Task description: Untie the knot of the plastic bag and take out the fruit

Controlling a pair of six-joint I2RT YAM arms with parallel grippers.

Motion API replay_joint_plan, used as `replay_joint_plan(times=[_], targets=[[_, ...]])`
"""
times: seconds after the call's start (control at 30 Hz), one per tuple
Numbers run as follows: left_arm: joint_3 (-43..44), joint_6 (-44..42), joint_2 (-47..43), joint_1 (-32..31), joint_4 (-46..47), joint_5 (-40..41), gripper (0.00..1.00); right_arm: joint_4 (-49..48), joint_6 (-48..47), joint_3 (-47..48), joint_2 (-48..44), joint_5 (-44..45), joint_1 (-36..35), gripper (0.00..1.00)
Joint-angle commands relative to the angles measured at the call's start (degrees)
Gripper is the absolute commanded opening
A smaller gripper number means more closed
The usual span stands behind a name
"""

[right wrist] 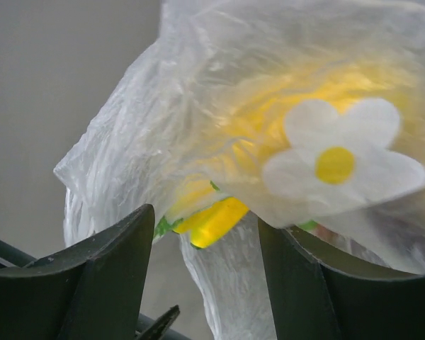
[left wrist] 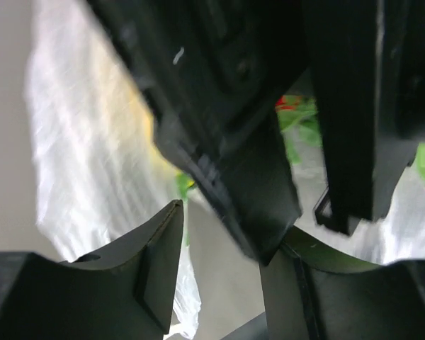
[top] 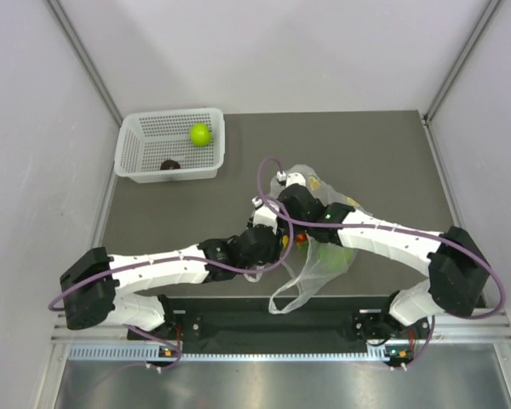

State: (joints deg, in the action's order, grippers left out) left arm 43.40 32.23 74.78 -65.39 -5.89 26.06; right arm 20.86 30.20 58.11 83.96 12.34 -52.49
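My right arm is in the way of my left gripper on its way to the bag. My left gripper should move farther forward, close beside my right gripper, then grab the banana by its poking tip.
The plastic bag lies crumpled at mid-table, and one loose handle loop trails toward the near edge. No knot shows in any view. A green fruit and small orange-red fruits show through the film. My left gripper is open at the bag's left side and holds nothing; in its wrist view the right arm's black body blocks most of the bag. My right gripper is open over the bag's far end. In its wrist view a yellow banana tip pokes from under the flower-printed film.
A white perforated basket stands at the back left, holding a green apple and a dark grape bunch. Grey walls close in the table on three sides. The two arms cross closely over the bag.
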Motion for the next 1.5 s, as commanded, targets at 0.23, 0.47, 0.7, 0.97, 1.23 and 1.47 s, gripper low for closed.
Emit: replay_joint_plan(times=[0.23,0.47,0.7,0.97,1.23,1.47], targets=[[6.43,-5.95,6.25,4.65,6.51,-11.83,0.46,-1.00,-0.40,-0.89,-3.02,-5.65,-0.60,0.67],[5.65,-4.90,5.02,4.65,6.42,-12.09,0.45,-5.30,-2.25,4.99,2.43,-9.44,0.02,0.68],[3.45,-4.37,2.56,4.56,6.86,-11.13,0.44,-9.43,-3.56,9.48,7.43,-14.09,0.72,0.60],[3.89,-7.71,7.48,5.79,10.10,-7.43,0.44,-9.53,-4.36,10.54,8.50,-15.77,1.42,0.58],[5.90,-11.39,12.93,10.19,16.52,-10.94,0.44,-8.74,-4.71,10.01,8.85,-15.77,1.60,0.58],[8.63,-12.19,19.86,14.05,17.23,-13.76,0.46,-8.47,-4.88,9.66,8.94,-15.50,1.60,0.59]])
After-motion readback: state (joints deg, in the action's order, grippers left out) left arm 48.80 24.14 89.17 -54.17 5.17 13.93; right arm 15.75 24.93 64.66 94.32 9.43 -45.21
